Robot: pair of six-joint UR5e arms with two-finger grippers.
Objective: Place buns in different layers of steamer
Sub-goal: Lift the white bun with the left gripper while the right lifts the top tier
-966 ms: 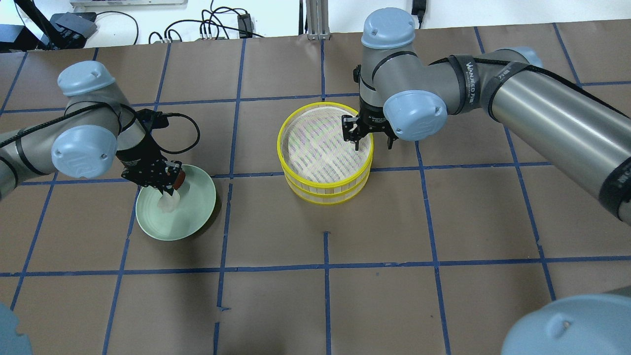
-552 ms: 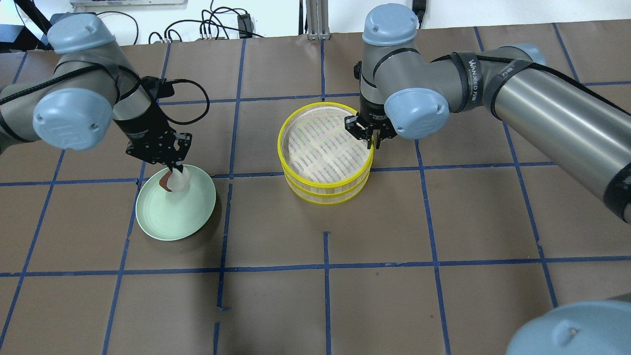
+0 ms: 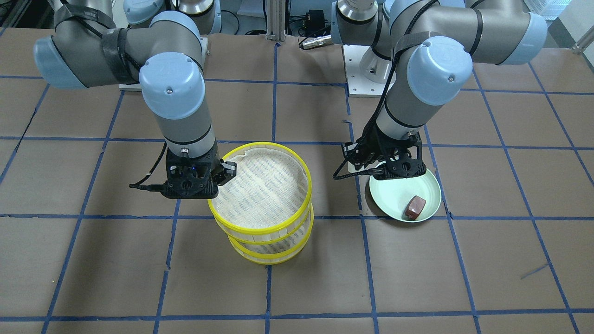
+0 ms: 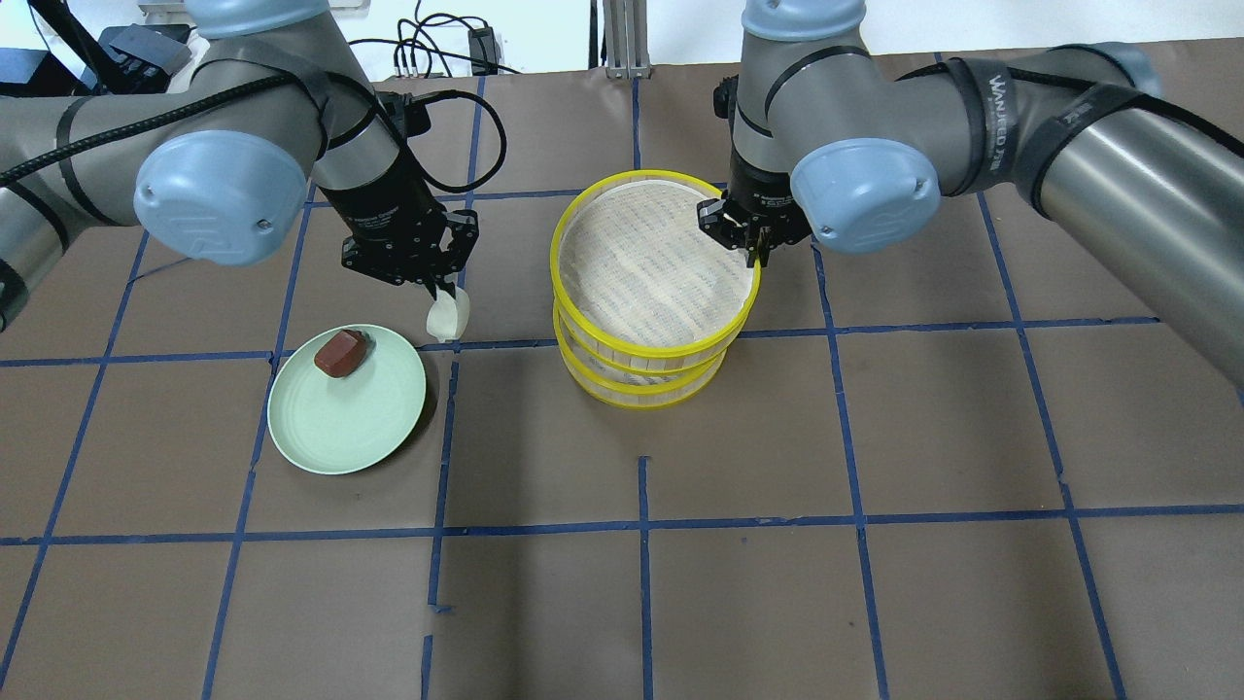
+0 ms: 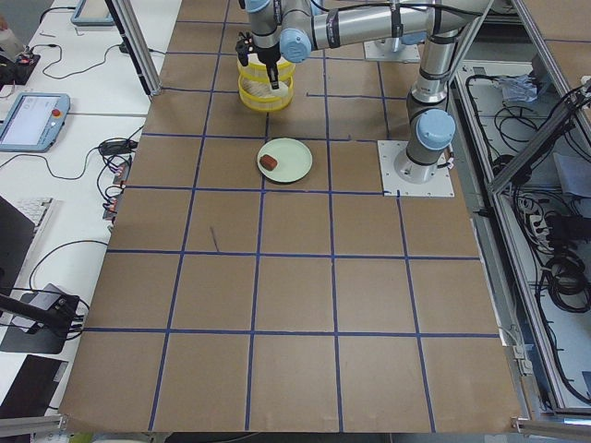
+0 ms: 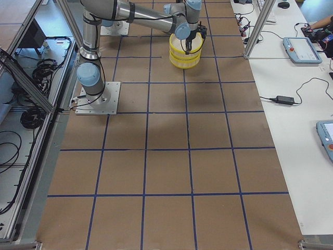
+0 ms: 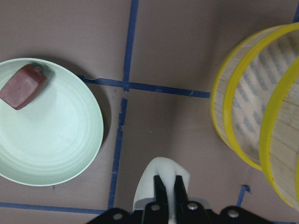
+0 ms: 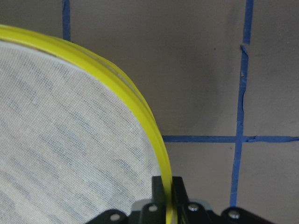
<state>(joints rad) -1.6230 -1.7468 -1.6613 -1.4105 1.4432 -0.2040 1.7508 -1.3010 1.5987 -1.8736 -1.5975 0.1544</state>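
The top steamer layer (image 3: 264,189) is covering the lower layer, so next my right gripper swings it out of the way before my left gripper puts the white bun in the lower layer (image 3: 276,246).
My left gripper (image 4: 439,290) is shut on the white bun (image 4: 448,316) and holds it in the air between the green plate (image 4: 360,428) and the steamer. The left wrist view shows the white bun (image 7: 161,179) between the fingers. The reddish-brown bun (image 4: 340,352) lies on the plate; it also shows in the front view (image 3: 415,207). My right gripper (image 4: 749,249) is shut on the yellow rim (image 8: 140,100) of the top steamer layer (image 4: 641,262) and holds it raised and offset over the lower layer (image 4: 641,394). Both layers look empty.
The plate (image 3: 427,185) sits on the robot's left side of the brown, blue-taped table, the lower steamer layer (image 3: 269,257) near the middle. Cables lie beyond the table's far edge. Both arms reach over the back half of the table.
My left gripper has lifted the white bun off the plate and moved toward the steamer. My right gripper has closed on the top layer's rim and raised it.
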